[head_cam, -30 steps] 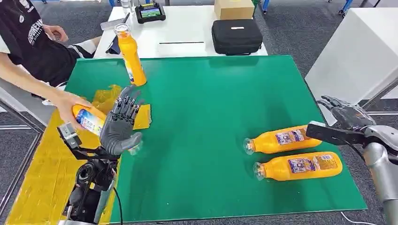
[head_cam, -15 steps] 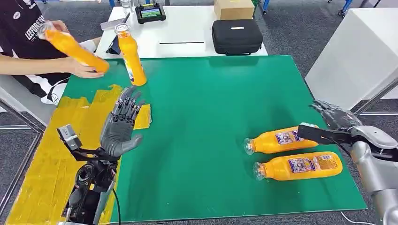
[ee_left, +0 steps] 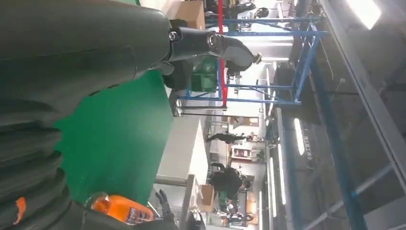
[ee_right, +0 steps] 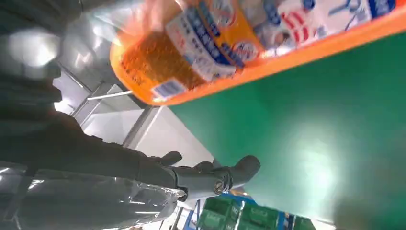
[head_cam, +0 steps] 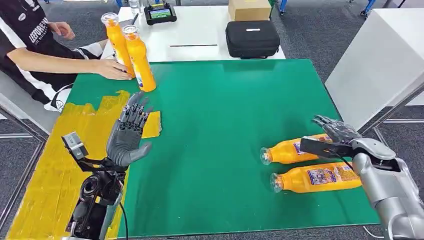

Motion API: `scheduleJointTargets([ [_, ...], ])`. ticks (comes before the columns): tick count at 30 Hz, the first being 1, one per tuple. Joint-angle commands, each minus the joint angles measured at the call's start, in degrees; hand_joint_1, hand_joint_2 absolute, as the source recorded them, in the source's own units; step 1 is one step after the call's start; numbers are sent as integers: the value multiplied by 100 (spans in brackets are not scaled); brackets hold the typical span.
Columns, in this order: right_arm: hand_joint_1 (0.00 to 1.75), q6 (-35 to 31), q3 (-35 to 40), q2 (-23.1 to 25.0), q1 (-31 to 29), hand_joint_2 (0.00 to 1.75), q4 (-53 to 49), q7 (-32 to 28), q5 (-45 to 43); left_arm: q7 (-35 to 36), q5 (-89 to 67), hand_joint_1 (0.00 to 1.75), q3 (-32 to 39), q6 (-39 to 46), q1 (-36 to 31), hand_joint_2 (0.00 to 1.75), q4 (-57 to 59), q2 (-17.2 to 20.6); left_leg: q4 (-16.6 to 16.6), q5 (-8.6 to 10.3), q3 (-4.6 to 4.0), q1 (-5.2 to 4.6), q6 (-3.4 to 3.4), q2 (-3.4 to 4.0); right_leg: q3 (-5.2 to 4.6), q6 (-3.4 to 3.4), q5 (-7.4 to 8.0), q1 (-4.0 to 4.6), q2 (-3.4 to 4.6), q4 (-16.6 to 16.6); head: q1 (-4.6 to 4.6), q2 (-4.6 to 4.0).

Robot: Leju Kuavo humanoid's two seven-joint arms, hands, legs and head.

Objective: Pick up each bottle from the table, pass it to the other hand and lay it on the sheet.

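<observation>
My gripper will make the nearer bottle swing its base end aside when it grasps and lifts the farther bottle, because the gap between the bottles is narrow.
Two orange bottles lie side by side on the right of the green mat: a farther bottle and a nearer bottle. My right hand hovers open over the farther bottle's base end, fingers spread; the right wrist view has that bottle close by the palm. My left hand stands open and upright at the edge of the yellow sheet, holding nothing. Two more bottles stand at the mat's far left corner: one bottle alone, the other bottle under a person's hand.
A person sits at the left, reaching onto the mat. Behind the mat a white table carries a black case, a cardboard box and a controller with a screen. A white cabinet stands at the right.
The person lifted a bottle off the yellow sheet and stood it beside the upright bottle. My right hand moved in over the farther lying bottle. My left hand stayed put.
</observation>
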Motion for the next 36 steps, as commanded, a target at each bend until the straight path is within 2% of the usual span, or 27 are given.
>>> scheduleJointTargets([
  [1, 0, 215, 231, 309, -343, 175, 949, 168, 54, 92, -3, 0, 50, 61, -199, 175, 406, 141, -4, -6, 21, 6, -12, 13, 20, -9, -1, 5, 17, -8, 0, 0],
  [5, 0, 592, 337, 328, -483, 175, 1377, 461, 136, 161, -4, 0, 73, 87, -226, 175, 497, 105, -3, -17, 44, 8, -22, 23, 42, -16, -9, 7, 29, -9, 0, 0],
  [9, 0, 821, 384, 322, -573, 175, 1644, 581, 156, 169, -21, 0, 66, 122, -246, 175, 602, 66, -3, -8, 23, 4, -12, 10, 22, -9, -5, 4, 13, -6, 0, 0],
  [11, 0, 829, 403, 310, -589, 175, 1734, 608, 166, 168, -24, 0, 71, 145, -238, 175, 654, 49, -3, -17, 45, 6, -19, 16, 44, -15, -12, 5, 22, -9, 2, 0],
  [20, 0, 553, 507, 419, -601, 175, 1887, 726, 297, 131, -128, 0, 81, 207, -188, 175, 733, 60, -2, -13, 38, 8, -19, 13, 37, -14, -9, 7, 17, -8, 0, 0],
  [21, 5, 421, 537, 428, -589, 175, 1882, 740, 335, 127, -142, 0, 83, 215, -184, 175, 739, 58, -4, -9, 29, 6, -14, 12, 28, -11, -5, 5, 15, -9, 0, 0],
  [22, 89, 140, 547, 489, -554, 175, 1860, 770, 397, 108, -188, 0, 88, 246, -149, 175, 729, 56, -3, -15, 42, 9, -19, 15, 41, -15, -9, 8, 20, -11, 2, 0],
  [23, 147, -203, 556, 540, -543, 175, 1837, 794, 469, 89, -216, 0, 98, 269, -121, 175, 703, 57, -4, -16, 48, 10, -21, 19, 47, -16, -9, 9, 25, -13, 0, 0],
  [24, 171, -354, 523, 608, -550, 175, 1848, 825, 515, 80, -233, 0, 113, 289, -97, 175, 682, 56, -5, -12, 38, 7, -16, 19, 35, -12, -6, 6, 23, -11, 0, 0],
  [27, 171, -351, 528, 648, -564, 175, 1835, 835, 521, 79, -235, 0, 117, 287, -84, 175, 672, 63, -4, -10, 29, 7, -13, 24, 26, -10, -2, 6, 27, -9, 0, 0],
  [29, 175, -570, 536, 641, -541, 175, 1750, 863, 564, 80, -243, 0, 119, 289, -78, 175, 654, 61, -5, -10, 31, 5, -15, 22, 27, -11, -4, 4, 26, -9, 0, 0],
  [30, 175, -923, 488, 695, -532, 175, 1677, 878, 614, 83, -260, 0, 132, 314, -63, 175, 631, 54, -6, -24, 64, 10, -29, 34, 59, -22, -14, 9, 42, -13, 0, 0],
  [31, 175, -1209, 424, 754, -539, 175, 1618, 899, 670, 85, -268, 0, 140, 331, -41, 175, 595, 53, -4, -9, 27, 6, -14, 16, 24, -10, -4, 5, 19, -8, 0, 0],
  [32, 175, -1345, 371, 812, -541, 175, 1549, 952, 725, 87, -275, 0, 145, 343, -15, 175, 550, 57, -4, -17, 43, 9, -20, 25, 39, -16, -9, 7, 30, -9, 2, 0],
  [34, 175, -2065, 123, 919, -413, 175, 1215, 1172, 801, 100, -298, 0, 143, 359, 20, 175, 470, 65, -2, -15, 35, 5, -17, 35, 27, -13, -5, 4, 39, -5, -2, 0],
  [36, 175, -2407, -102, 996, -280, 175, 912, 1318, 836, 129, -321, 0, 117, 363, 17, 175, 417, 68, -2, -14, 29, 7, -16, 32, 24, -12, -4, 7, 36, -6, 0, 0],
])
